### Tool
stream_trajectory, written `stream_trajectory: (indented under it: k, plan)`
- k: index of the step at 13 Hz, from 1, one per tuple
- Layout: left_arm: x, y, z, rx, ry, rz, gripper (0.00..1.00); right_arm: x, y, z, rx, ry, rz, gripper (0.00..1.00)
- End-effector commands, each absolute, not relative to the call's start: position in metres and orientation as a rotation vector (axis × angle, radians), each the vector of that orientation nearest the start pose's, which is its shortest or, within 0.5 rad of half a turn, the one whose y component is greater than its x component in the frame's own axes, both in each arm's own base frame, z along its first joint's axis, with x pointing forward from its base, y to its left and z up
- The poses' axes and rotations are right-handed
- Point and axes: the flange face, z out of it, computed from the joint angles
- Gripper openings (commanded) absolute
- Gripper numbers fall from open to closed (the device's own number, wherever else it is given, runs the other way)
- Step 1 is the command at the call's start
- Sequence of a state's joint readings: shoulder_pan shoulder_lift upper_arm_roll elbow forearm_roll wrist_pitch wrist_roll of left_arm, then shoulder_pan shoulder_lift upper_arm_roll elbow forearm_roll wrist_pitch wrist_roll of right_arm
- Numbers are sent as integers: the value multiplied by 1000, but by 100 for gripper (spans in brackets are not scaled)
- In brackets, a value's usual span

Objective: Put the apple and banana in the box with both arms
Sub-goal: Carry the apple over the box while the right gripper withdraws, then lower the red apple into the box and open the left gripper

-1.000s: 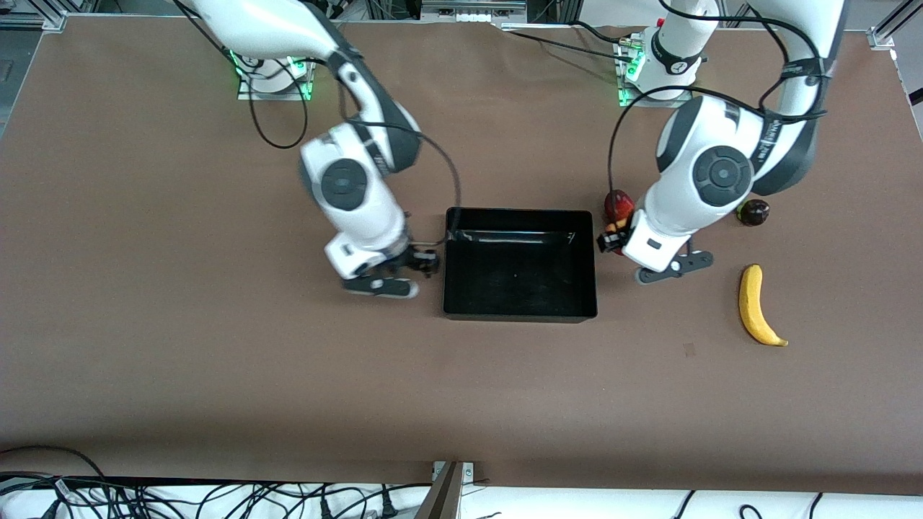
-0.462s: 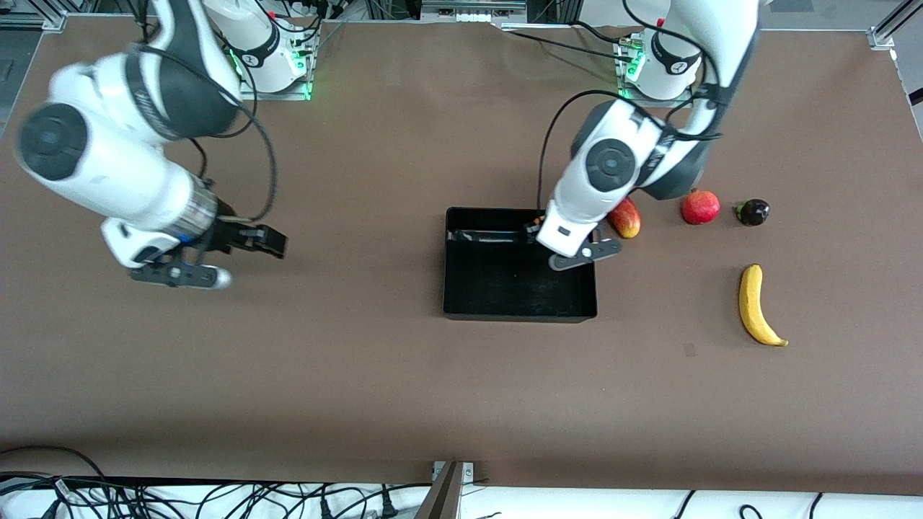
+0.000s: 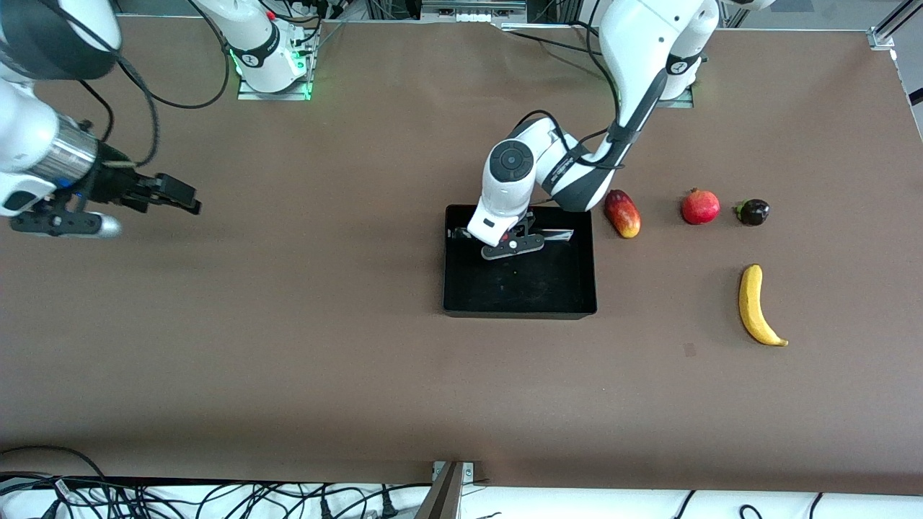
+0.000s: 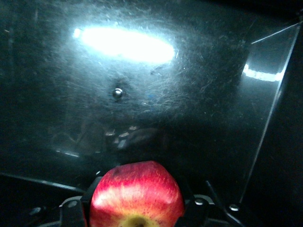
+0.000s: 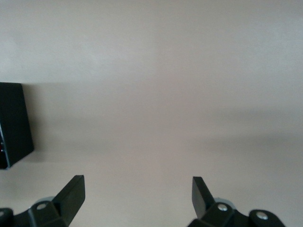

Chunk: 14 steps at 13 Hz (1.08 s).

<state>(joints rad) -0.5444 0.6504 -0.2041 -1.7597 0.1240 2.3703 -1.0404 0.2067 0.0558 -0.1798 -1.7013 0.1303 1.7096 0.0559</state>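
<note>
The banana lies [image 3: 755, 308] past the black box, far from my right gripper. So my left gripper should put the apple down and then pick up the banana [image 3: 751, 303].
My left gripper [image 3: 510, 234] is inside the black box [image 3: 519, 311], over the part of its floor farther from the front camera. It is shut on the apple [image 4: 137, 194], red with yellowish streaks, which hangs just above the glossy box floor [image 4: 142, 94] in the left wrist view. The arm hides the apple in the front view. The yellow banana [image 3: 757, 306] lies on the table toward the left arm's end, apart from the box. My right gripper [image 3: 180, 194] is open and empty over bare table toward the right arm's end; its wrist view shows it [image 5: 138, 191] and a box corner [image 5: 14, 123].
An elongated red-yellow fruit [image 3: 622, 213] lies just beside the box. A round red fruit with a crown tip [image 3: 700, 207] and a small dark fruit [image 3: 753, 212] lie in a row with it. Cables run along the table's near edge.
My left arm has carried the apple from beside the row of fruits to over the box floor. My right arm has swung away from the box toward its own end of the table.
</note>
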Motion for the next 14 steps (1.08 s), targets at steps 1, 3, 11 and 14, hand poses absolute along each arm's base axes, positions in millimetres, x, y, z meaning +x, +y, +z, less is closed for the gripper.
stream_trajectory:
  k: [1, 3, 11, 14]
  plan:
    - [491, -452, 192, -3130, -365, 37, 0, 561, 14, 549, -3072, -17, 61, 100]
    - [487, -455, 182, -3134, -380, 34, 0, 557, 11, 553, -3094, -20, 64, 100]
    - [505, -397, 291, -2968, -399, 200, 100, 562, 21, 577, -3143, -60, 74, 100]
    - [558, -297, 332, -2989, -330, 310, 100, 562, 17, 578, -3165, -46, 74, 100]
